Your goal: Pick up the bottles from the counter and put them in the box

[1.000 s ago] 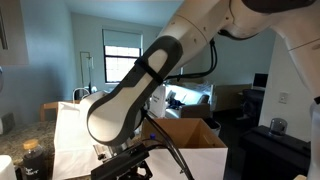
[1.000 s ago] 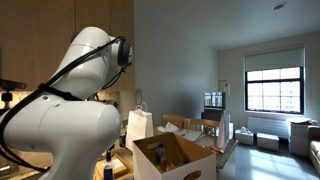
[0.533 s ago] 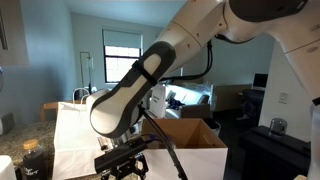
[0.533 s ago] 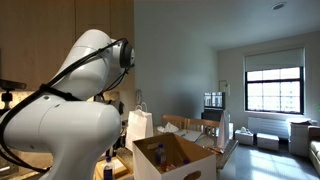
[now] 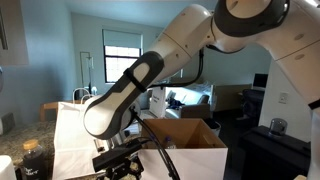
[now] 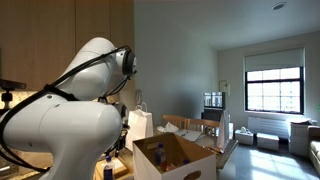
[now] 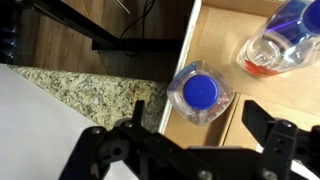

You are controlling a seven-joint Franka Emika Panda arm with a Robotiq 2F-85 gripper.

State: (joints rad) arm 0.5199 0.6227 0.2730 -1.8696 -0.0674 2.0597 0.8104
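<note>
The blue-capped bottle [image 7: 200, 91] is standing nearer the robot's base than the gripper's open fingers, so the robot should move the gripper back toward its base until its fingers are on both sides of the bottle's body [image 7: 204, 115], and only then close them.
In the wrist view a clear bottle with a blue cap [image 7: 200, 92] stands upright inside the box [image 7: 215, 40], close to its wall. My gripper [image 7: 200, 112] is open. Its black fingers [image 7: 262, 118] stand wide on either side of the bottle, just short of it and not touching. A second clear bottle [image 7: 285, 40] with a blue cap stands upright at the upper right. The speckled counter [image 7: 85, 85] runs beside the box. In both exterior views the arm bends down beside the big white box [image 5: 188, 150] [image 6: 175, 160].
A white paper bag [image 5: 75, 135] [image 6: 140, 124] stands on the counter right beside the big box; the big box's white outer side [image 7: 35, 135] fills the wrist view's lower left. A dark item [image 5: 33, 162] sits on the counter further out. Dark flooring lies beyond the counter edge.
The arm's upper links have shifted only slightly, and the gripper has stayed low at the box's edge by the paper bag.
</note>
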